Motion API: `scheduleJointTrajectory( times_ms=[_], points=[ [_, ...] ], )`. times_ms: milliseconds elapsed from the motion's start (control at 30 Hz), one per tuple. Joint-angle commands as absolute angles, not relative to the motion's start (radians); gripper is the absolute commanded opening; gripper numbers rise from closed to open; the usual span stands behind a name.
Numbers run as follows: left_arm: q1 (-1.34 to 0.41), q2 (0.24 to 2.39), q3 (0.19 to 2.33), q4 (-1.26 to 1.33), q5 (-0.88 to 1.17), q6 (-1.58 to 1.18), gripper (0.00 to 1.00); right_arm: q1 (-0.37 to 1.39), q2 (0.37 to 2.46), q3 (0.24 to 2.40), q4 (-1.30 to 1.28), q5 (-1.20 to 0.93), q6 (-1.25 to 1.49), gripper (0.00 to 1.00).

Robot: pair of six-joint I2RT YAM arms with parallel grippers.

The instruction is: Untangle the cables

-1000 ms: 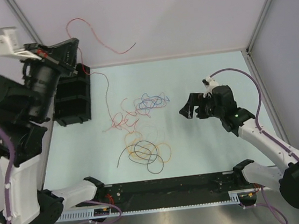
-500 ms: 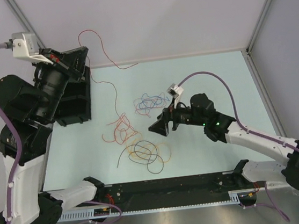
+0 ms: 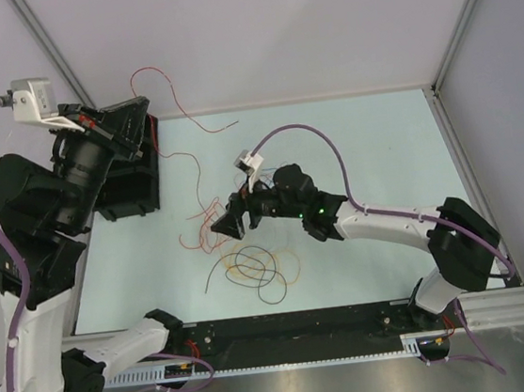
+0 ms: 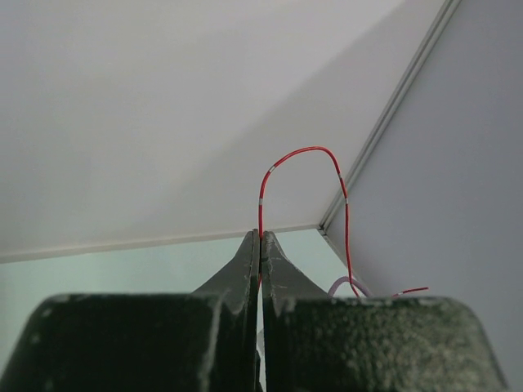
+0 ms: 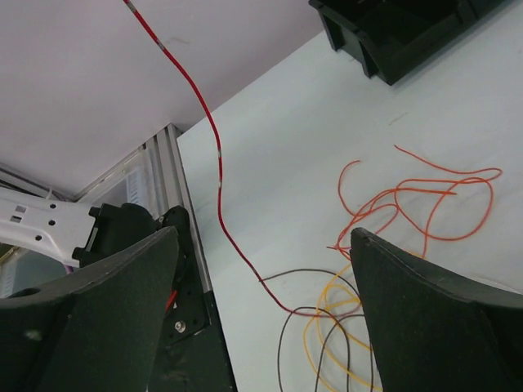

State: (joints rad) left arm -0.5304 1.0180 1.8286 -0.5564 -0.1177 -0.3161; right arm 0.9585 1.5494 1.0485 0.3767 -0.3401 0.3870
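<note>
The red wire still trails into the tangle (image 3: 211, 226) even though my left gripper is raised high. So my right gripper should take hold of the red wire's hanging part (image 3: 199, 173) and lift it.
The cables (image 3: 250, 259) lie tangled mid-table: orange-red loops (image 3: 211, 228), and black, yellow and orange loops nearer the front. My left gripper (image 3: 139, 111) is raised at the back left, shut on a red wire (image 3: 166, 84) that arcs above it and trails down into the tangle. In the left wrist view the jaws (image 4: 261, 238) pinch the red wire (image 4: 304, 149). My right gripper (image 3: 232, 222) is open and empty, hovering over the tangle's left part. In the right wrist view its gripper (image 5: 264, 245) frames the red wire (image 5: 219, 188), orange loops (image 5: 425, 196) and black and yellow loops (image 5: 315, 322).
A black bin (image 3: 127, 178) stands at the table's back left, under the left arm; it also shows in the right wrist view (image 5: 409, 33). A black rail (image 3: 296, 325) runs along the near edge. Walls enclose the back and the right side.
My right arm has swung left across the table, from the right side to over the tangle. My left gripper stays raised, still shut on the red wire, which has shifted slightly.
</note>
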Motion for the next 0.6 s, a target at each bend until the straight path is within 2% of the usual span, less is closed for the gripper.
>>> scheduleJointTrajectory(
  times_ms=[0,33,67,100,167,333,500,567],
  points=[
    [-0.535,0.999,1.813,-0.551,-0.123,-0.333,0.00,0.996,1.610,1.134,0.462,-0.328,0.373,0.86],
    [-0.535,0.997,1.813,-0.552,-0.124,-0.333,0.00,1.009,1.620,1.140,0.462,-0.333,0.371,0.84],
    [-0.535,0.994,1.813,-0.555,-0.129,-0.331,0.00,1.014,1.629,1.152,0.460,-0.333,0.371,0.74],
    [-0.535,0.994,1.812,-0.557,-0.130,-0.331,0.00,1.017,1.646,1.158,0.456,-0.333,0.373,0.70],
    [-0.535,0.986,1.810,-0.555,-0.146,-0.328,0.00,1.023,1.654,1.176,0.439,-0.344,0.371,0.47],
    [-0.535,0.970,1.792,-0.566,-0.196,-0.321,0.00,1.029,1.622,1.201,0.397,-0.336,0.368,0.00],
    [-0.535,0.947,1.741,-0.572,-0.291,-0.319,0.02,1.029,1.533,1.359,0.194,-0.259,0.276,0.00],
    [-0.535,0.934,1.691,-0.565,-0.313,-0.334,0.02,1.029,1.502,1.518,0.070,-0.235,0.239,0.00]
  ],
)
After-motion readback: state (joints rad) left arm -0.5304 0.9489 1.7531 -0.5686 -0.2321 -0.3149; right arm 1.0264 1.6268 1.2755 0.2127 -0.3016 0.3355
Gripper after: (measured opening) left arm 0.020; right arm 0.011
